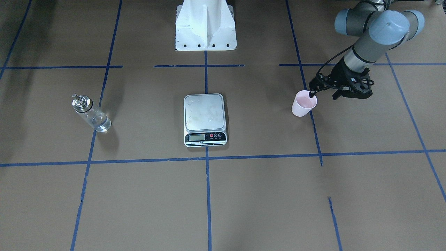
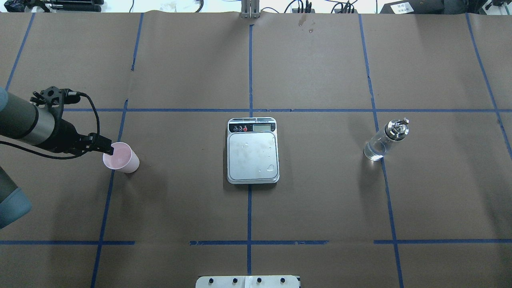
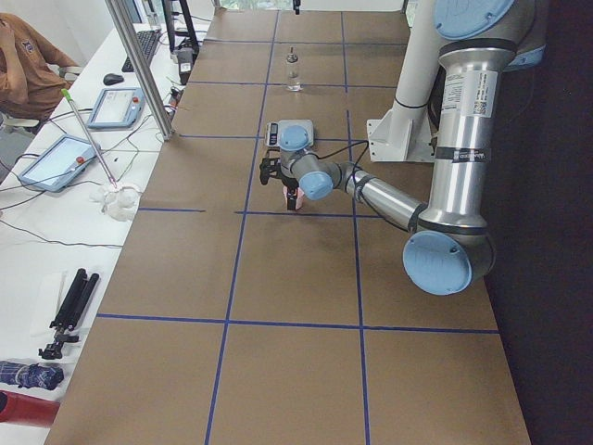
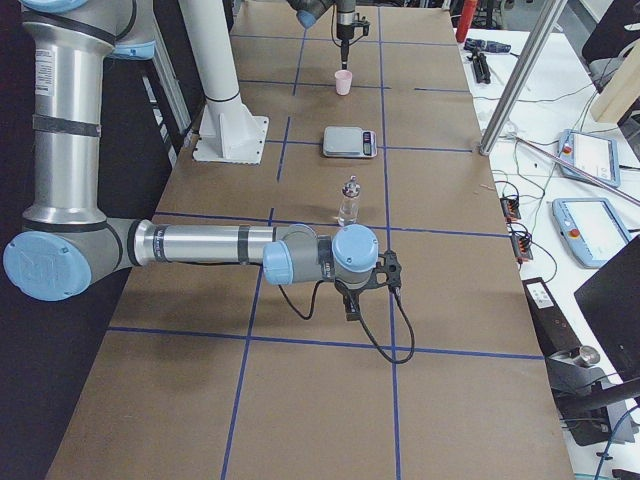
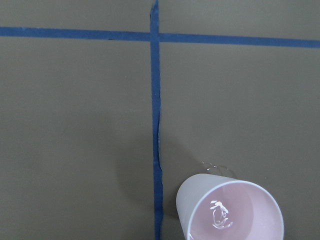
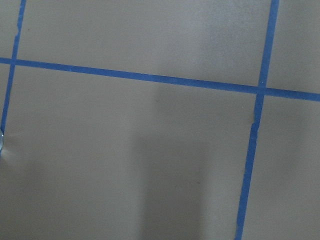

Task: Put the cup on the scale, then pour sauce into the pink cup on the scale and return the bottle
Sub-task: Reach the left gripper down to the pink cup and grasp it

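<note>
The liquid in the pink cup (image 1: 303, 104) will ripple when I carry the cup to the scale, because a wet shine (image 5: 220, 215) shows inside it.
The pink cup (image 1: 304, 103) (image 2: 121, 157) stands upright on the brown table, off the scale, on the robot's left side. It also fills the lower right of the left wrist view (image 5: 231, 210), with a little wet shine at its bottom. My left gripper (image 1: 323, 95) (image 2: 98, 145) hangs open over it, one fingertip (image 1: 312, 93) at the cup's near rim. The scale (image 1: 205, 118) (image 2: 252, 150) sits at the table's middle, its platform bare but for droplets. The bottle (image 1: 91, 113) (image 2: 385, 139), holding clear sauce, stands to the right. My right gripper (image 4: 352, 298) hovers high above the table, well away from the bottle; it is open.
The white robot base (image 1: 205, 26) stands behind the scale. Blue tape lines (image 2: 250, 72) grid the table. A metal pole (image 3: 139, 65) rises at the far edge, beside a desk with tablets (image 3: 56, 159) and a seated person (image 3: 23, 65).
</note>
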`<action>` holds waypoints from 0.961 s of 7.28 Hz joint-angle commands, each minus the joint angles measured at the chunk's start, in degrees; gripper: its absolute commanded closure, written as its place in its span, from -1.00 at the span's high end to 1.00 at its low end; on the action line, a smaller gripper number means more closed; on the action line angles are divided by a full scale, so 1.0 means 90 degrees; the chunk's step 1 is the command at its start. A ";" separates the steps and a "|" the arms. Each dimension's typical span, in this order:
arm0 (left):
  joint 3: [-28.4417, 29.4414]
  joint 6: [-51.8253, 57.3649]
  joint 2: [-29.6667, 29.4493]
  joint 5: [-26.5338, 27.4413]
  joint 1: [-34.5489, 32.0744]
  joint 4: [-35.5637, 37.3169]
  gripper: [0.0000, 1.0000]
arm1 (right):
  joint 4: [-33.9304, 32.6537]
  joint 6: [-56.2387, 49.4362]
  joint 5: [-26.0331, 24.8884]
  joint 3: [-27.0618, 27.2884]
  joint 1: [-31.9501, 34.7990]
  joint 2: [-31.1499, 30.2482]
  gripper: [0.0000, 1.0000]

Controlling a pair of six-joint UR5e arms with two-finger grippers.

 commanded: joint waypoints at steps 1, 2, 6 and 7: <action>0.0268 0.0001 -0.0210 0.0013 0.0071 -0.0010 0.77 | 0.0000 0.0001 0.0086 -0.0011 0.0000 0.0000 1.00; 0.0269 0.0001 -0.0201 0.0023 0.0217 0.0000 0.56 | -0.0010 0.0001 0.0076 -0.0040 -0.0010 0.0010 1.00; 0.0259 -0.0028 -0.0191 -0.0045 0.0257 0.0029 -1.00 | -0.0010 0.0001 0.0086 -0.0070 -0.0029 0.0029 1.00; 0.0239 -0.0038 -0.0210 -0.0055 0.0257 0.0174 -1.00 | 0.0000 0.0001 0.0086 -0.0070 -0.0039 0.0029 1.00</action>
